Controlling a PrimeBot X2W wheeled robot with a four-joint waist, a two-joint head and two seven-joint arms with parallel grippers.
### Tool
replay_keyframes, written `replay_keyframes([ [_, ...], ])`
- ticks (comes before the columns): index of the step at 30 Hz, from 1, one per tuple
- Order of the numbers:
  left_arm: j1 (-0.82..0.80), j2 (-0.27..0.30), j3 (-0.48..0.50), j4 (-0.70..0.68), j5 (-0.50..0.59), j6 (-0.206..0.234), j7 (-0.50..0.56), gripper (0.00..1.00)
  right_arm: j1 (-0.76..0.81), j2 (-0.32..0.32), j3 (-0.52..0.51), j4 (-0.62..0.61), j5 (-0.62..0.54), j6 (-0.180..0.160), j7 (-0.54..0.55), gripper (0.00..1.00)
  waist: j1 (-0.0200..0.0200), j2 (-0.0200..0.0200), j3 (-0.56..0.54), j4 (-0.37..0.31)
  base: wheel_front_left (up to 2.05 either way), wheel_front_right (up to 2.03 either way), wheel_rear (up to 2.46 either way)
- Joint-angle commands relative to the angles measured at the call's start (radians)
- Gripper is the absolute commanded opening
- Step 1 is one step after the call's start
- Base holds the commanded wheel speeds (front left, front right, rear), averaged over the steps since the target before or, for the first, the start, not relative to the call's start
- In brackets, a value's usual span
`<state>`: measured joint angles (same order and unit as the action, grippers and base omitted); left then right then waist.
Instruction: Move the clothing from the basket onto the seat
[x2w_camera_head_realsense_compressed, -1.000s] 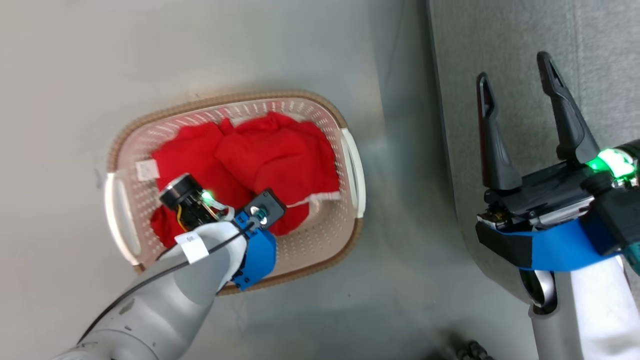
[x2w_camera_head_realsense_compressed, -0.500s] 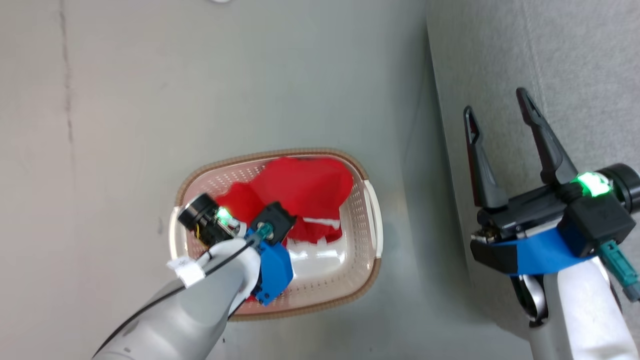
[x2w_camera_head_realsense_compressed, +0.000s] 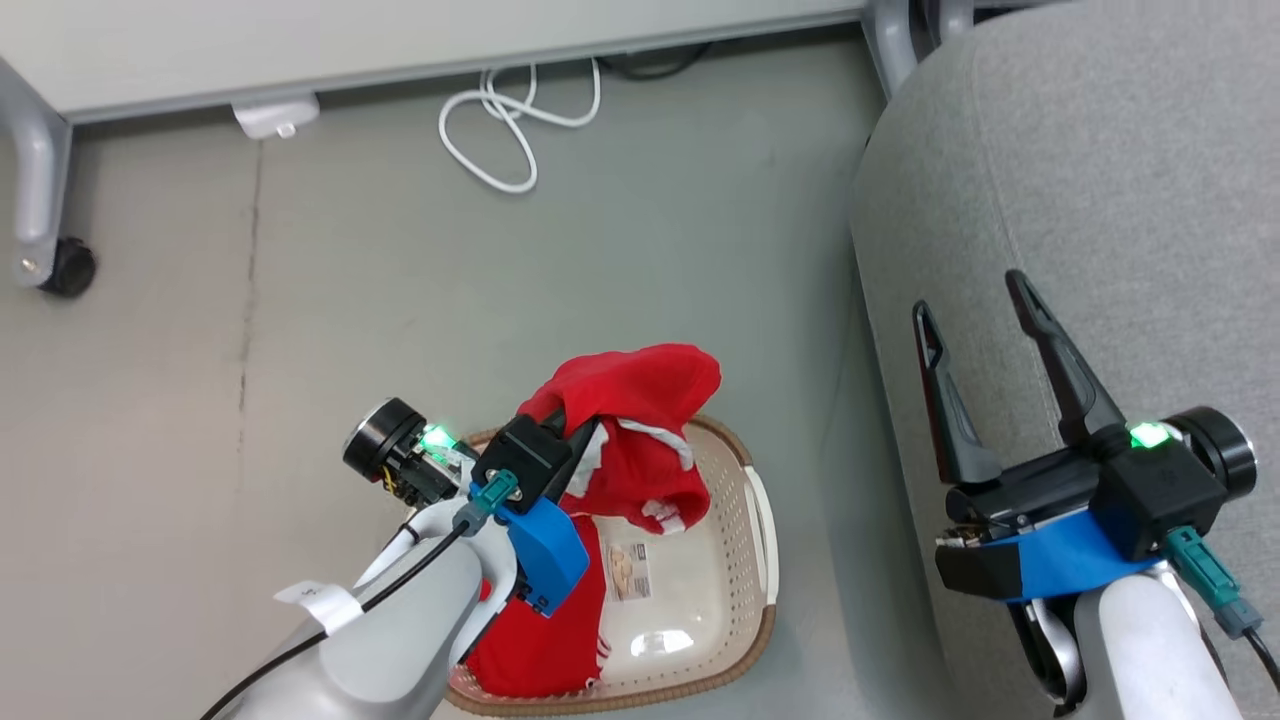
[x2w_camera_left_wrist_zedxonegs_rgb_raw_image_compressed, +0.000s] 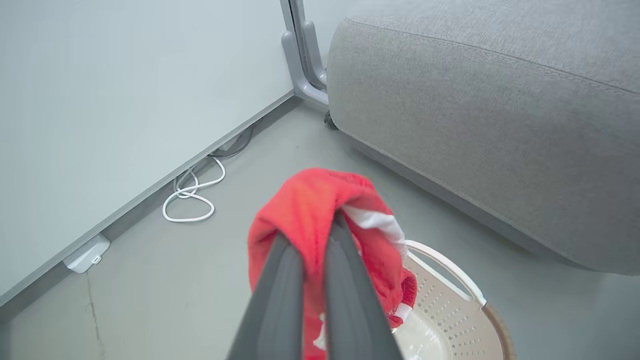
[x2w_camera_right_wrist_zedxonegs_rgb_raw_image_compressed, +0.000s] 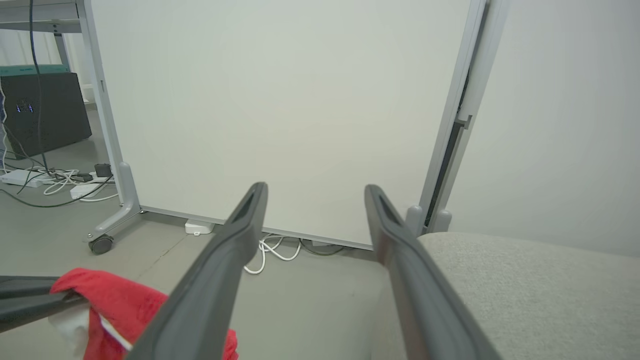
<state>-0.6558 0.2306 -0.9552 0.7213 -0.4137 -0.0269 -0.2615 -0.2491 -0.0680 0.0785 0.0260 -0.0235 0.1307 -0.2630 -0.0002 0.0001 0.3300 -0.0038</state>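
Observation:
My gripper will carry the held garment, and the second red garment (x2w_camera_head_realsense_compressed: 540, 638) will stay behind, because the held garment's lower end (x2w_camera_head_realsense_compressed: 667, 514) hangs free above the bottom of the basket.
My left gripper (x2w_camera_left_wrist_zedxonegs_rgb_raw_image_compressed: 310, 227) is shut on a red garment with white trim (x2w_camera_head_realsense_compressed: 640, 410). It holds the garment bunched above the far rim of the cream basket (x2w_camera_head_realsense_compressed: 745, 560). A second red garment (x2w_camera_head_realsense_compressed: 540, 640) lies in the basket's near left part, beside the paper label (x2w_camera_head_realsense_compressed: 630, 570) on the bare bottom. The grey seat (x2w_camera_head_realsense_compressed: 1100, 200) fills the right side. My right gripper (x2w_camera_head_realsense_compressed: 968, 294) hangs open and empty over the seat's left edge. In the right wrist view the held garment (x2w_camera_right_wrist_zedxonegs_rgb_raw_image_compressed: 115, 305) hangs at lower left, and the seat (x2w_camera_right_wrist_zedxonegs_rgb_raw_image_compressed: 525, 280) lies at lower right.
A white partition stands along the far side on a grey leg with a castor (x2w_camera_head_realsense_compressed: 45, 250). A coiled white cable (x2w_camera_head_realsense_compressed: 510, 120) and a white adapter (x2w_camera_head_realsense_compressed: 275, 115) lie at its foot. A dark box and cables (x2w_camera_right_wrist_zedxonegs_rgb_raw_image_compressed: 45, 110) sit far left. Grey floor separates basket and seat.
The head camera has risen and shifted, so the basket sits lower in view. My left gripper has lifted one red garment up out of the basket, uncovering the label. The right gripper stays open.

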Motion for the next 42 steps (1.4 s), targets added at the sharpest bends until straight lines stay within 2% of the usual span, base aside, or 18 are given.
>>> replay_keyframes([
  [1,0.024,0.011,0.026,-0.043,0.029,0.005,-0.005,0.0,0.02,-0.001,-0.002,0.007,0.007,0.0,-0.003,1.0,0.0002,-0.0001,-0.039,-0.006,0.0,0.0,0.0],
  [11,0.072,0.01,0.128,-0.198,0.101,0.008,-0.005,0.0,0.064,0.004,0.004,0.028,0.019,0.0,-0.003,1.0,0.0002,-0.0001,-0.14,0.0,0.0,0.0,0.0],
  [24,0.061,-0.027,0.259,-0.372,0.155,-0.009,-0.005,0.0,0.129,0.013,0.011,0.04,0.034,0.0,-0.003,1.0,0.0002,-0.0001,-0.249,0.004,0.0,0.0,0.0],
  [36,0.046,-0.052,0.291,-0.369,0.18,-0.033,-0.005,0.0,0.142,0.016,0.035,0.041,0.042,0.0,-0.003,1.0,0.0002,-0.0001,-0.286,0.007,0.0,0.0,0.0],
  [42,0.048,-0.065,0.296,-0.369,0.192,-0.04,-0.005,0.0,0.136,0.016,0.099,0.035,0.049,0.0,-0.003,1.0,0.0002,-0.0001,-0.295,0.014,0.0,0.0,0.0],
])
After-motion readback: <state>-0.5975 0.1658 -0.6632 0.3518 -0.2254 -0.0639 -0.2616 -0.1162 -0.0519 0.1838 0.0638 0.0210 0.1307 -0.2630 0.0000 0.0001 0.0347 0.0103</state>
